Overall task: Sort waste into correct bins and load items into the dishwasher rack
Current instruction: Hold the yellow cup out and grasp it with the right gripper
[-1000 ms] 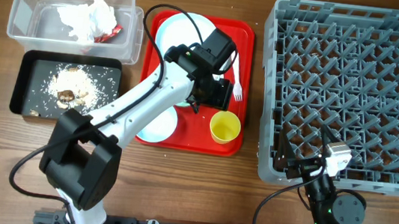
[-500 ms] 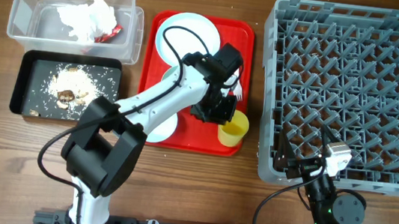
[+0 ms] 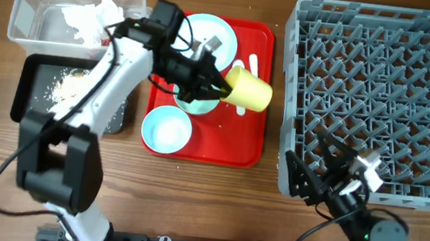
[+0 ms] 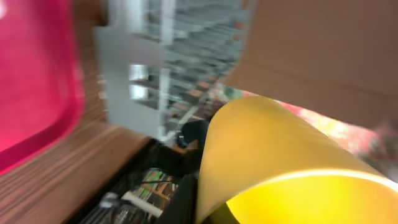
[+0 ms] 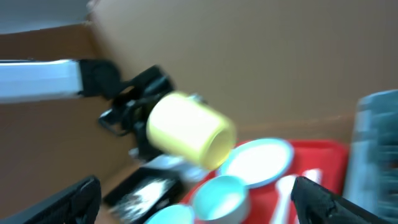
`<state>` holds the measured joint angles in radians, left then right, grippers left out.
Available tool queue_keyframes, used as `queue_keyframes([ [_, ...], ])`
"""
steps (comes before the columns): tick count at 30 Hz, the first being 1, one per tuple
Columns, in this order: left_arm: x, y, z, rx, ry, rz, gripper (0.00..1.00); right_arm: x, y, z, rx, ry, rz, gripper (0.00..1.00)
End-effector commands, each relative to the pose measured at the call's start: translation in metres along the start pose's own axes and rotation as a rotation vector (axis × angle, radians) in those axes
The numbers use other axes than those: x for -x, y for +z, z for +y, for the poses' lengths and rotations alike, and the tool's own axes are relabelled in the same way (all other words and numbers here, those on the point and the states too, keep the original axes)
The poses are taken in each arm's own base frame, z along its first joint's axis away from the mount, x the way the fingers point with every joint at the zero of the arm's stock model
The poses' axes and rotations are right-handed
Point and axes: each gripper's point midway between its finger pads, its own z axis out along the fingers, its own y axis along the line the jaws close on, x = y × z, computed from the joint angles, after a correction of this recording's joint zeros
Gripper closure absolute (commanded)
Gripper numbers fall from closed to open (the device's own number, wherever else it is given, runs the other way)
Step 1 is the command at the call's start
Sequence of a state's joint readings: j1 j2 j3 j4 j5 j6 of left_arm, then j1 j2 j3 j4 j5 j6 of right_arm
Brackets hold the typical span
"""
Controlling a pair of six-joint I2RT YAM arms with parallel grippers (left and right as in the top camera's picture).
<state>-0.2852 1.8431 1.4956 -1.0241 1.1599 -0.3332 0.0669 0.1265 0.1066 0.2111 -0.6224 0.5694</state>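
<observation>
Next, I take the yellow cup [image 3: 248,90] with my right gripper and set it in the rack's near corner [image 3: 307,150], because my left gripper is holding it short of the rack.
My left gripper [image 3: 223,85] is shut on the rim of the small yellow cup [image 3: 251,91], which hangs tilted on its side above the red tray [image 3: 253,145]. The cup [image 4: 280,162] fills the left wrist view and shows in the right wrist view [image 5: 186,130] too. On the tray lie a plate [image 3: 213,33], a pale blue bowl [image 3: 167,129], a second bowl [image 3: 194,104] partly under the gripper, and two white utensils [image 3: 252,62]. My right gripper [image 3: 317,163] stands open at the near left corner of the grey dishwasher rack [image 3: 381,91], holding nothing.
The clear tub [image 3: 29,10] at the back left holds a crumpled white napkin [image 3: 88,18]. In front of it the black tub [image 3: 34,84] holds rice-like scraps [image 3: 64,87]. My left arm [image 3: 115,73] reaches across both tubs. The rack stands right of the tray.
My left gripper has shut on the yellow cup, lifted it off the tray's near right corner and swung it back toward the tray's middle. The right gripper has shifted slightly.
</observation>
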Motion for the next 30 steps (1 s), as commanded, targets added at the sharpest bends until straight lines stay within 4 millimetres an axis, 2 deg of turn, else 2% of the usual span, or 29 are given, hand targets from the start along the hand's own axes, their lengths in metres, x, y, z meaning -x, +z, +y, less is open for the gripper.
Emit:
queue_keyframes([
  [1,-0.019,-0.015,-0.045,-0.166,0.134,0.029,0.96,0.039,0.021,0.056,0.220,0.022,0.143,0.00],
  [4,-0.028,-0.020,-0.064,-0.282,0.208,0.066,0.96,0.068,0.052,0.092,0.517,0.041,0.374,0.00],
  [6,-0.033,-0.024,-0.074,-0.345,0.243,0.084,0.96,0.074,0.064,0.096,0.664,0.076,0.476,0.00],
  [7,-0.033,-0.024,-0.074,-0.344,0.243,0.083,0.96,0.071,0.075,0.086,0.691,0.132,0.519,0.00],
  [9,-0.033,-0.024,-0.074,-0.344,0.243,0.083,0.96,0.053,0.097,0.056,0.558,0.507,0.645,0.00],
  [10,-0.033,-0.024,-0.074,-0.344,0.243,0.083,0.96,0.041,0.106,0.040,0.550,0.536,0.663,0.08],
  [12,-0.033,-0.024,-0.074,-0.344,0.242,0.083,0.96,0.020,0.117,0.017,0.509,0.616,0.691,0.09],
  [15,-0.034,-0.023,-0.074,-0.343,0.249,0.084,0.96,0.011,0.124,0.005,0.474,0.642,0.688,0.08],
  [17,-0.033,-0.019,-0.071,-0.320,0.269,0.080,0.96,0.015,0.125,0.008,0.487,0.627,0.682,0.09],
  [21,-0.029,-0.016,-0.064,-0.276,0.281,0.062,0.96,0.007,0.129,0.023,0.509,0.644,0.714,0.10],
  [23,-0.026,-0.014,-0.058,-0.234,0.281,0.048,0.96,0.008,0.132,0.029,0.519,0.635,0.706,0.17],
  [27,-0.020,-0.012,-0.048,-0.170,0.284,0.023,0.96,0.019,0.134,0.037,0.547,0.613,0.684,0.41],
  [28,-0.019,-0.012,-0.048,-0.168,0.291,0.020,0.96,0.019,0.135,0.038,0.548,0.616,0.687,0.44],
  [30,-0.016,-0.012,-0.049,-0.170,0.318,0.011,0.96,0.017,0.135,0.041,0.554,0.614,0.690,0.42],
])
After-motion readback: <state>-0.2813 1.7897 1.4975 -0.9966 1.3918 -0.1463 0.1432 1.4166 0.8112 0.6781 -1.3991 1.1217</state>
